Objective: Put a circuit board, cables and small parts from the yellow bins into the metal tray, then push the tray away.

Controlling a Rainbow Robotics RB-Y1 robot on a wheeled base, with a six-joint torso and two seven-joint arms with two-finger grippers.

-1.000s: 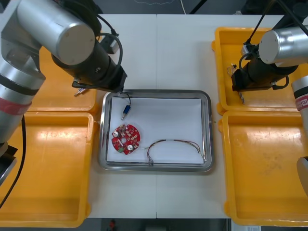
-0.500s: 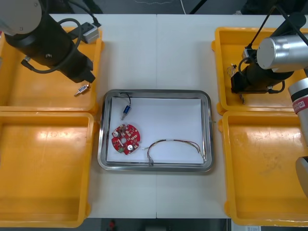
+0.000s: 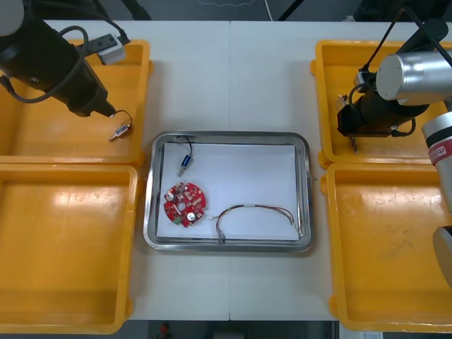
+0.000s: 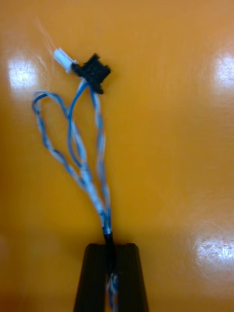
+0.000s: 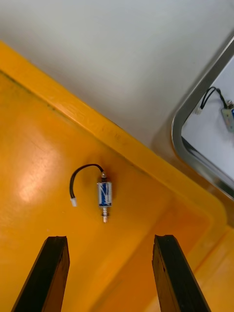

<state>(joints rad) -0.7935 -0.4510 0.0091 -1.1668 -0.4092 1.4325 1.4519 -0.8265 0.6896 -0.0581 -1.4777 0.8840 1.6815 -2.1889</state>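
I expect the black lead point(image 3: 129, 114) to keep its curve when I lift the small metal part point(image 3: 121, 132) from the bin, because the lead bends in a smooth arch.
The metal tray point(image 3: 229, 135), white inside, holds a round red circuit board point(image 3: 185, 204), a thin cable point(image 3: 254, 213) and a small metal part point(image 3: 185, 161) on a black lead. My left gripper point(image 3: 99, 109) hovers open over the far left yellow bin point(image 3: 42, 141). Beyond its fingertips point(image 5: 109, 273) another small metal part point(image 5: 104, 194) with a black lead lies on the bin floor, also seen from the front point(image 3: 121, 131). My right gripper point(image 3: 352, 138) is down in the far right bin point(image 3: 332, 70), shut point(image 4: 111, 251) on a twisted blue and white cable point(image 4: 83, 161).
Near yellow bins stand at the left point(image 3: 63, 247) and the right point(image 3: 388, 247) of the tray. The tray's rim point(image 5: 195, 151) lies just past the left bin's wall. Bare table stretches beyond the tray's far edge.
My left arm has swung away from the tray's corner to the far left bin. My right gripper has closed on the blue and white cable.
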